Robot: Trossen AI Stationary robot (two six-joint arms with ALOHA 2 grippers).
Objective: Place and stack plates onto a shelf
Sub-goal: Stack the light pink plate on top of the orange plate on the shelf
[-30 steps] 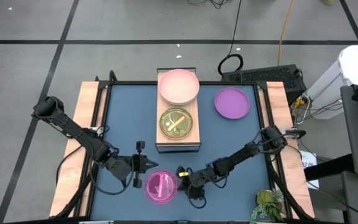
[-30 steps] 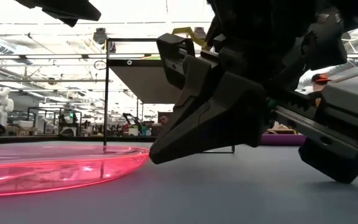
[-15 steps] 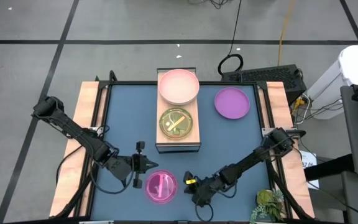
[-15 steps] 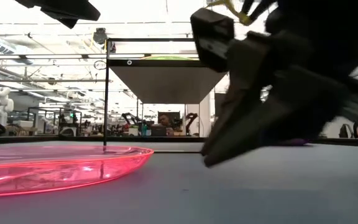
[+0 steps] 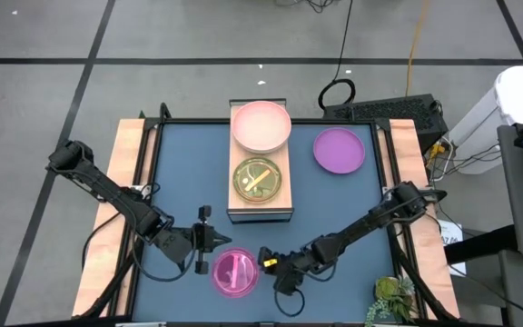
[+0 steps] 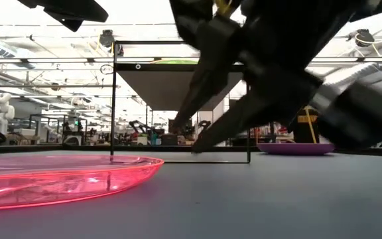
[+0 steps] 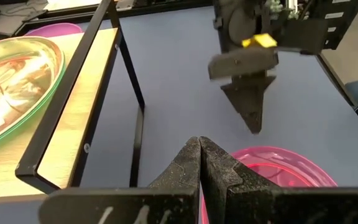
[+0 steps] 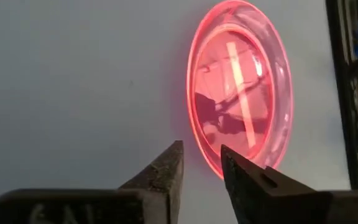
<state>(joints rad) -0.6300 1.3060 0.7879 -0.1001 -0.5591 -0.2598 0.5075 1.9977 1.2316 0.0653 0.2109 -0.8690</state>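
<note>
The open fingers of my right gripper are in the air just short of the magenta plate's rim [image 8: 211, 160]. Next, I reach around the plate's near edge [image 5: 257, 271] before I close them and lift.
A translucent magenta plate [image 5: 235, 272] lies flat on the blue table near its near edge. My right gripper [image 5: 263, 258] hangs just to the plate's right, open by a narrow gap and raised off the table in the low view [image 6: 184, 136]. In its wrist view the fingertips [image 8: 201, 163] stand just short of the plate's rim [image 8: 211, 163], apart from it. My left gripper [image 5: 221, 240] is shut and waits at the plate's far-left side. The wooden shelf [image 5: 284, 195] carries a salmon pink plate [image 5: 261, 125] and a green plate [image 5: 256, 179]. A purple plate [image 5: 339, 150] lies on the table.
The shelf stands on a black wire frame [image 7: 126, 62] in the table's middle. Wooden side boards [image 5: 127, 173] run along the left and right edges. A small plant [image 5: 390, 295] sits at the near right corner. Bare table lies between the purple plate and the right arm.
My right gripper drew back from the magenta plate toward the near right corner, then swung back to the plate's right side. It was low on the table a second ago and now hangs higher above it. The plate and my left arm have stayed put.
</note>
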